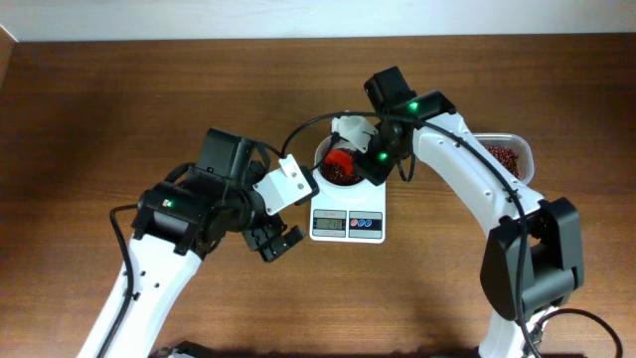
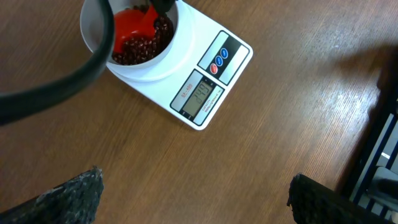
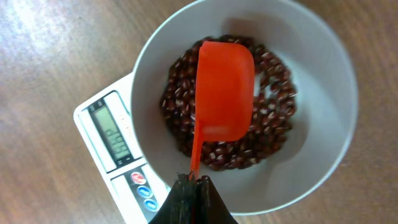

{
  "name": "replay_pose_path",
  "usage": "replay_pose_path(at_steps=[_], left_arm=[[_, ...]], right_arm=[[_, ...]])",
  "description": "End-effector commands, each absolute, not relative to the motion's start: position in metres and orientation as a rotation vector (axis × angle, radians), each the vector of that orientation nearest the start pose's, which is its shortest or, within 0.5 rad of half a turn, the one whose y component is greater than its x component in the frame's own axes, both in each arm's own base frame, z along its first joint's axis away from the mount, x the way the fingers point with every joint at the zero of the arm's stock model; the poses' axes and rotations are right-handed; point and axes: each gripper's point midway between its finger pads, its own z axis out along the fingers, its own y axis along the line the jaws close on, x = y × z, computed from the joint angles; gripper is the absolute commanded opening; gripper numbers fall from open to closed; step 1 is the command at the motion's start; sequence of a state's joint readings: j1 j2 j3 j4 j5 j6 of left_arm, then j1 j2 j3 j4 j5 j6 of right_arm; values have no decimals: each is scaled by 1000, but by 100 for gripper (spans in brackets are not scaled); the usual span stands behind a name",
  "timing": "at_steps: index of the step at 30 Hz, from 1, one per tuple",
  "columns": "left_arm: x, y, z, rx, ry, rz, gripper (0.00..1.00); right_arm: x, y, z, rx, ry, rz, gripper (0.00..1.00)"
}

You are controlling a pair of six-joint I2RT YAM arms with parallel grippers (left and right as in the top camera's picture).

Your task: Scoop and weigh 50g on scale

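Note:
The scoop is pushed down into the beans in the bowl, so my right gripper should next lift some beans out and take the surplus back to the tub [image 1: 504, 159].
The white scale [image 1: 347, 225] sits mid-table with a white bowl [image 1: 324, 151] of red beans on it. In the right wrist view the bowl [image 3: 323, 155] holds the beans [image 3: 273, 124], and an orange scoop [image 3: 224, 93] is pushed down into them. My right gripper [image 3: 194, 180] is shut on the scoop's thin handle; the scale's display [image 3: 112, 134] shows at the left. My left gripper [image 2: 196, 198] hangs open over bare wood in front of the scale [image 2: 205, 93], holding nothing, its fingers [image 2: 68, 198] wide apart.
A clear tub of red beans [image 1: 505, 156] stands at the right, partly behind the right arm. A black cable [image 2: 56, 93] crosses the left wrist view over the bowl [image 2: 93, 34]. Dark equipment lies at the table's near edge [image 2: 379, 149].

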State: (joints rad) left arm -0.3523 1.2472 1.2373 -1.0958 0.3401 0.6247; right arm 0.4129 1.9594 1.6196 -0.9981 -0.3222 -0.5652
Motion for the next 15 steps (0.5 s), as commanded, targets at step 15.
replay_pose_path(at_steps=[15], left_arm=[[250,-154,218,1310,2234,-367,99]], right_arm=[[371,204,119,-1190,2504,809,4]])
